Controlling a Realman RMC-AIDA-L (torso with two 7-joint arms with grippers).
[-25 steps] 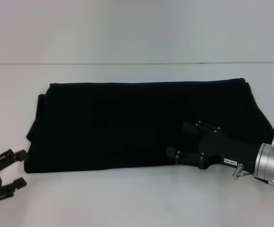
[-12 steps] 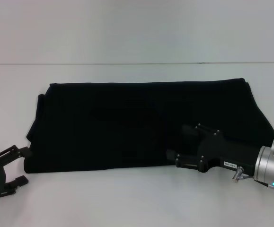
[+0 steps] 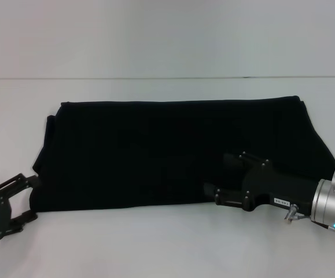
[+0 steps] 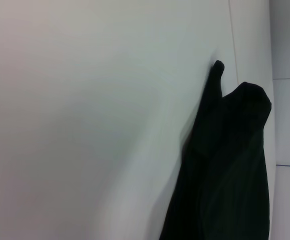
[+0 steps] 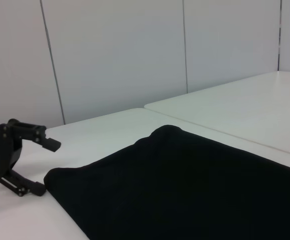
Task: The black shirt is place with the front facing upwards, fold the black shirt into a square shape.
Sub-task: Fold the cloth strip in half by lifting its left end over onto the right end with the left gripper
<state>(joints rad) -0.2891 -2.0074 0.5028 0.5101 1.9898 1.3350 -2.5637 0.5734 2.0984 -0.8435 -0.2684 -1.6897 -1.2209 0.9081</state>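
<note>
My left gripper's open fingers are pointing at the black shirt's near corner [image 3: 36, 202]. I should keep moving in until the cloth [image 3: 48, 192] is between them, and then close them.
The black shirt [image 3: 167, 150] lies folded into a long flat band across the white table; no lettering shows. It also fills the near part of the right wrist view [image 5: 185, 190] and runs along one side of the left wrist view [image 4: 230, 165]. My left gripper [image 3: 33, 198] stands open at the shirt's near left corner, one finger beside the hem and one on the bare table; the right wrist view shows it too [image 5: 47, 167]. My right gripper [image 3: 216, 172] is open low over the shirt's near edge, right of the middle, its fingers spread above the cloth.
The white table [image 3: 155, 249] has bare surface in front of the shirt and a strip behind it up to the far edge [image 3: 167, 78]. A pale panelled wall [image 5: 114, 55] stands beyond. Another white tabletop [image 5: 245, 105] lies farther off.
My left gripper has slid right along the table to the shirt's near left corner. The right gripper sank slightly and has since held still.
</note>
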